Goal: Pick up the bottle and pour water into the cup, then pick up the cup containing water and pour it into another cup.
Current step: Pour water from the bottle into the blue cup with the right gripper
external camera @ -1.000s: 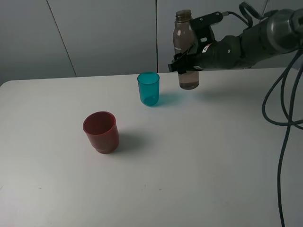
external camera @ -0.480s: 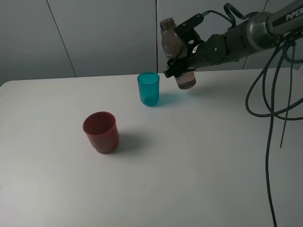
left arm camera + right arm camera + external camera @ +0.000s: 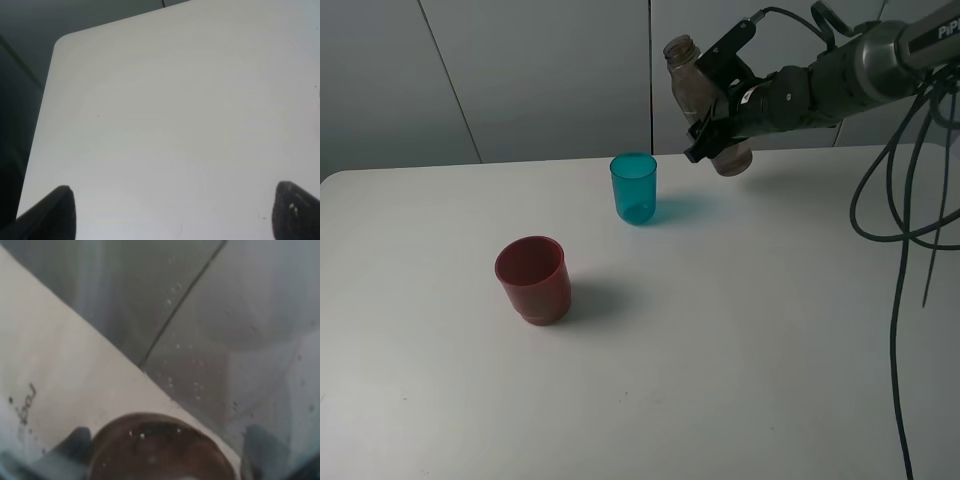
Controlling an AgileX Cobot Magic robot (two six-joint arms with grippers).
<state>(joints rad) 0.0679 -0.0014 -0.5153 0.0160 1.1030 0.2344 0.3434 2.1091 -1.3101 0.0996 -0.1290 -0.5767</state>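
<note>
The bottle's neck (image 3: pixel 681 52) is pointing upward, high up next to the teal cup, so next my right gripper tilts the bottle and brings its opening down toward the teal cup's rim (image 3: pixel 633 164).
The smoky grey-brown bottle (image 3: pixel 703 95) hangs in the air above the table's back edge, tilted with its open neck up and to the left. My right gripper (image 3: pixel 722 118) is shut on its lower body. The bottle (image 3: pixel 160 445) fills the right wrist view. The teal translucent cup (image 3: pixel 634 187) stands upright below and left of the bottle's neck. The dark red cup (image 3: pixel 532 278) stands upright further left and nearer the front. My left gripper (image 3: pixel 177 207) is open over bare table, its fingertips (image 3: pixel 60 210) far apart with nothing between them.
The white table (image 3: pixel 770 350) runs to a rounded corner at the back left (image 3: pixel 62 42). Black cables (image 3: pixel 905 250) hang from the right arm at the right side. A grey wall stands behind the table.
The bottle has gone from upright to tilted, its neck leaning left toward the teal cup, and the right arm has shifted slightly. Both cups have stayed in place.
</note>
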